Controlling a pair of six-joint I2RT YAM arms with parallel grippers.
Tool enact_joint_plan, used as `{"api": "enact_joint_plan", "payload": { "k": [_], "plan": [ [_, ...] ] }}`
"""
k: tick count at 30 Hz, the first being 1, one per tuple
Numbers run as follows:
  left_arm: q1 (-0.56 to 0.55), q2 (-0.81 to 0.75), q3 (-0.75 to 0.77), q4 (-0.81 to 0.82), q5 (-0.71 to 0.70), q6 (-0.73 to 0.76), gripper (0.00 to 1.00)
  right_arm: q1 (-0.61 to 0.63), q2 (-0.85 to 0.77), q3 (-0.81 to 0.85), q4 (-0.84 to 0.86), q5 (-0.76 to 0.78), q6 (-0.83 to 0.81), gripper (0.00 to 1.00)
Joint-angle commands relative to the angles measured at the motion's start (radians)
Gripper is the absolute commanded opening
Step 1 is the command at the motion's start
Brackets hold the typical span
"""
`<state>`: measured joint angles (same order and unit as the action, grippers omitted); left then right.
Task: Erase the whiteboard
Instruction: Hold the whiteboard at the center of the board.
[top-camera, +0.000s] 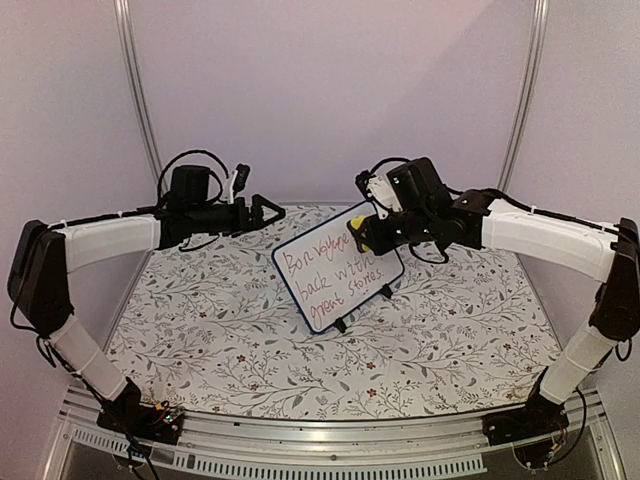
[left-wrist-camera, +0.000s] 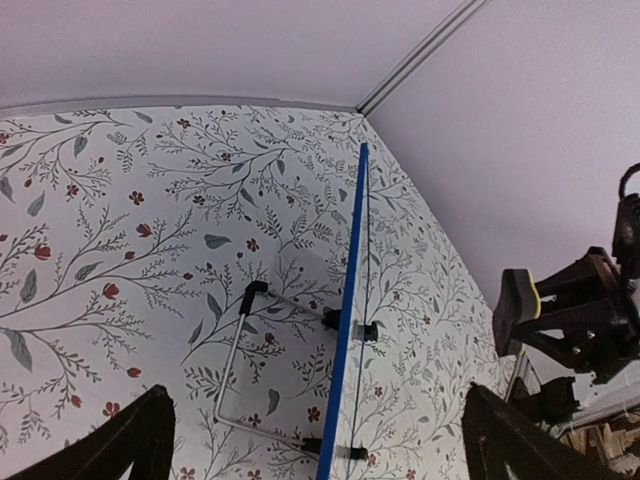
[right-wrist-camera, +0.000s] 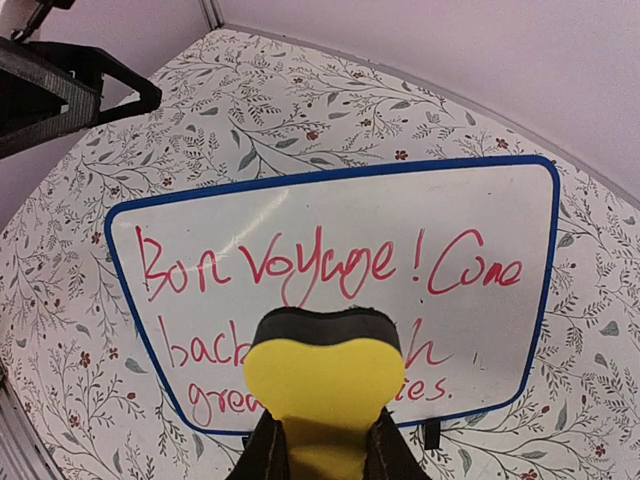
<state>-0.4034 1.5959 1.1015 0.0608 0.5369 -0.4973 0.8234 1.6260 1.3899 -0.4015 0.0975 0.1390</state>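
Observation:
Next, my left gripper pinches the whiteboard's blue frame before my right gripper wipes off the red writing, because only a wire stand is holding the whiteboard up.
The whiteboard stands upright on two small black feet at mid-table, blue-framed, with red handwriting across its face. My right gripper is shut on a yellow eraser with a black felt face, held just in front of the board's upper right corner in the top view. I cannot tell whether the felt touches the board. My left gripper hangs open behind the board's left end, nothing between its fingers. The left wrist view shows the board edge-on as a blue line.
A floral cloth covers the table. A bent wire stand props the board from behind. Pale walls and two metal posts close the back. The right gripper with the eraser shows at the right of the left wrist view.

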Motion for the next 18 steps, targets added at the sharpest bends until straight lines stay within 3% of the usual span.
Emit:
{"api": "enact_joint_plan", "payload": {
  "k": [1, 10, 18],
  "plan": [
    [0.013, 0.026, 0.005, 0.028, 0.024, -0.012, 1.00, -0.002, 0.038, 0.014, -0.017, -0.043, 0.014, 0.15],
    [0.007, 0.032, 0.008, 0.010, 0.036, 0.005, 0.98, 0.052, 0.039, 0.046, -0.014, -0.009, -0.012, 0.16],
    [-0.022, 0.015, 0.027, -0.031, 0.046, 0.008, 0.77, 0.075, 0.065, 0.055, 0.003, -0.003, -0.020, 0.16]
  ]
}}
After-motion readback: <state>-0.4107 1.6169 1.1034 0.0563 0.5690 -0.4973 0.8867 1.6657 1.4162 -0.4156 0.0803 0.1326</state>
